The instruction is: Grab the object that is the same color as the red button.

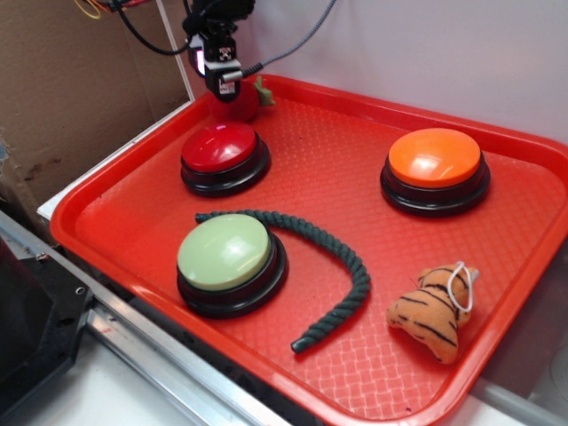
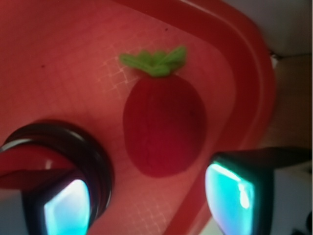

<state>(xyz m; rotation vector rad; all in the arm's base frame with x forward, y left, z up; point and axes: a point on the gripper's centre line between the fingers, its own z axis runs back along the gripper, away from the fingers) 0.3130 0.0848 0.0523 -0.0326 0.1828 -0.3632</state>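
The red button's black rim (image 2: 95,152) sits close beside the strawberry where my gripper's finger must go, so the red button (image 1: 220,147) will slide to the side when I press down around the strawberry.
A small red plush strawberry (image 2: 164,129) with a green leafy stem lies in the far left corner of the red tray (image 1: 337,151). In the exterior view the strawberry (image 1: 241,106) is partly hidden behind my gripper (image 1: 222,84), which hangs just above it. Seen from the wrist, my gripper (image 2: 149,203) is open, its two fingertips spread on either side below the strawberry, with nothing between them. The red button (image 1: 224,155), a glossy dome on a black base, sits just in front of the strawberry; the black rim of the red button (image 2: 95,156) shows beside my left fingertip (image 2: 66,208).
An orange-domed button (image 1: 435,169) stands at the back right and a pale green-domed button (image 1: 229,262) at the front left. A dark green rope (image 1: 333,266) curves across the middle. An orange striped tiger plush (image 1: 437,309) lies front right. The raised tray rim (image 2: 244,73) runs close beside the strawberry.
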